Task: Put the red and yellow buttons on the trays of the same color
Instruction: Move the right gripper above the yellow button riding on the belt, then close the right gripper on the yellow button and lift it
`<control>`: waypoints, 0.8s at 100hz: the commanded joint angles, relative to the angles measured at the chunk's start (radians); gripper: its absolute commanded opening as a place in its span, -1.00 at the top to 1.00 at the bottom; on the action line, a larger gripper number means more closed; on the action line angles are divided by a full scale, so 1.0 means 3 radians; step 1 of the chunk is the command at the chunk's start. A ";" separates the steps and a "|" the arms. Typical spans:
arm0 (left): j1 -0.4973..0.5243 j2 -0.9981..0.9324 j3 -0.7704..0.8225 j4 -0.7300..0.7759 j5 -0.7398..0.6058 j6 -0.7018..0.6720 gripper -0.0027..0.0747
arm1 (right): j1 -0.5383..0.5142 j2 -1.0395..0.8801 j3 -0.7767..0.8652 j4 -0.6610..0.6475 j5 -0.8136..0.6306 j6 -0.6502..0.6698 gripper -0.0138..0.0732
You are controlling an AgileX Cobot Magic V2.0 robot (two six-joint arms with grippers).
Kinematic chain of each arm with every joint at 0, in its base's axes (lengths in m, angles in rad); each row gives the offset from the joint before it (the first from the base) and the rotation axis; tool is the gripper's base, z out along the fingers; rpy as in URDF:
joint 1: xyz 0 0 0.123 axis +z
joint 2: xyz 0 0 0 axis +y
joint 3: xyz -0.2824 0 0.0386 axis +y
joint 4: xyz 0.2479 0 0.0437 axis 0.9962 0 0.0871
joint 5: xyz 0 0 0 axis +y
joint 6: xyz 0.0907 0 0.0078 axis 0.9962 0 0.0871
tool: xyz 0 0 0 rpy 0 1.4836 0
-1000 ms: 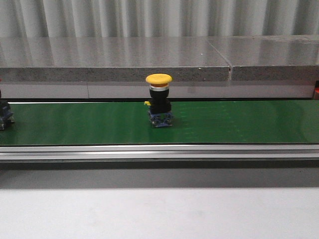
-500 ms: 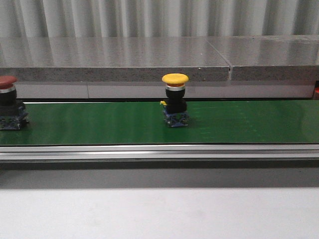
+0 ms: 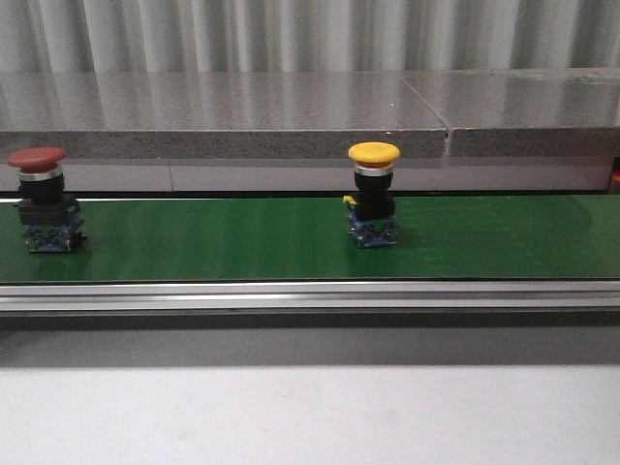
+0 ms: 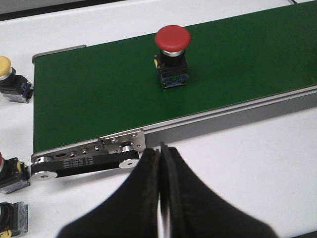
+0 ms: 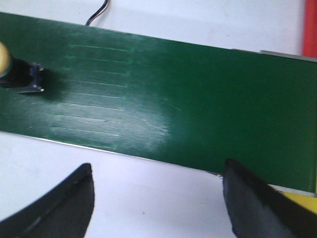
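The red button (image 3: 44,201) is standing free on the long green belt (image 3: 218,237), so it will move along toward the trays when I carry the yellow button.
A yellow button (image 3: 374,194) stands upright near the middle of the green belt (image 3: 213,242). A red button (image 3: 41,199) stands upright at the belt's left end. Neither gripper shows in the front view. In the left wrist view the red button (image 4: 172,57) sits on the belt beyond my left gripper (image 4: 161,148), which is shut and empty over the white table. My right gripper (image 5: 158,164) is open and empty over the white table beside the belt. The yellow button (image 5: 17,74) shows only partly at that view's edge.
Three more buttons (image 4: 11,80) (image 4: 10,173) (image 4: 12,218) lie on the white table off the belt's end. A red strip (image 5: 310,27) and a yellow corner (image 5: 303,202), perhaps the trays, show at the edges. A grey stone ledge (image 3: 223,116) runs behind the belt.
The yellow button has ridden the belt to the right. The red button has come fully into the front view from the left, moving the same way.
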 commanded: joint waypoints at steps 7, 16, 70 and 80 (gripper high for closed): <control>-0.0018 0.0013 -0.0098 -0.0051 -0.0208 -0.0034 0.98 | 0.0148 0.0310 -0.0411 0.0210 0.0157 -0.0207 -0.63; -0.0018 0.0013 -0.0098 -0.0051 -0.0208 -0.0034 0.98 | 0.0212 0.0551 -0.0628 0.0315 0.0313 -0.0280 -0.63; -0.0018 0.0013 -0.0098 -0.0051 -0.0208 -0.0034 0.98 | 0.0579 0.1596 -0.1574 0.0475 0.0708 -0.0471 -0.63; -0.0018 0.0013 -0.0098 -0.0051 -0.0208 -0.0034 0.98 | 0.0579 0.1728 -0.1610 0.0437 0.0651 -0.0471 -0.63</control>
